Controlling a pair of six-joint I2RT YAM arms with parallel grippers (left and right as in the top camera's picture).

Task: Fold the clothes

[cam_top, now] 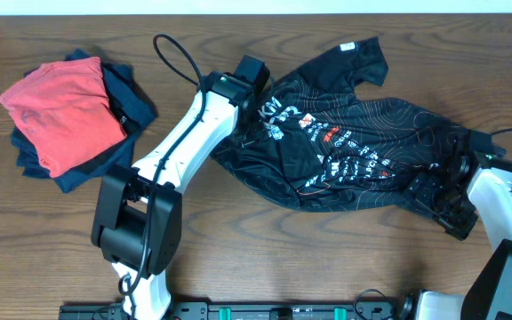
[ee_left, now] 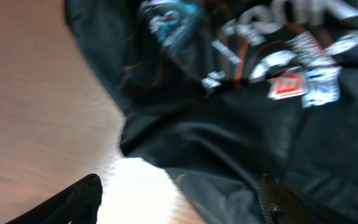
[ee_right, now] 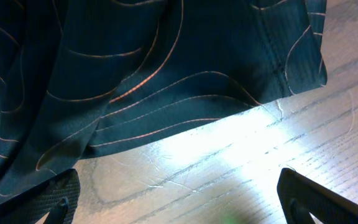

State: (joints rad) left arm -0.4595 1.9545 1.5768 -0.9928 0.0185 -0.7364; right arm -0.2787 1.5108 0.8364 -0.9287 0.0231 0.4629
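The black jersey's edge (ee_left: 165, 167) is between my left gripper's open fingers, and the way in is clear. I should therefore keep reaching into the loose folds (ee_left: 210, 127) until the fingers pinch the cloth.
The black jersey (cam_top: 345, 147) with thin orange contour lines and white lettering lies crumpled across the middle and right of the table. My left gripper (cam_top: 254, 78) is open at its upper left edge; the left wrist view shows its fingers (ee_left: 182, 202) spread over the cloth's edge (ee_left: 241, 124). My right gripper (cam_top: 447, 191) is open at the jersey's right end. In the right wrist view the fingers (ee_right: 179, 196) straddle bare wood just below the jersey's hem (ee_right: 166, 93). Neither holds cloth.
A stack of folded garments, a red one (cam_top: 65, 111) on navy ones (cam_top: 127, 102), sits at the far left. A black cable (cam_top: 174, 55) loops above the left arm. The table's front edge is near the arm bases.
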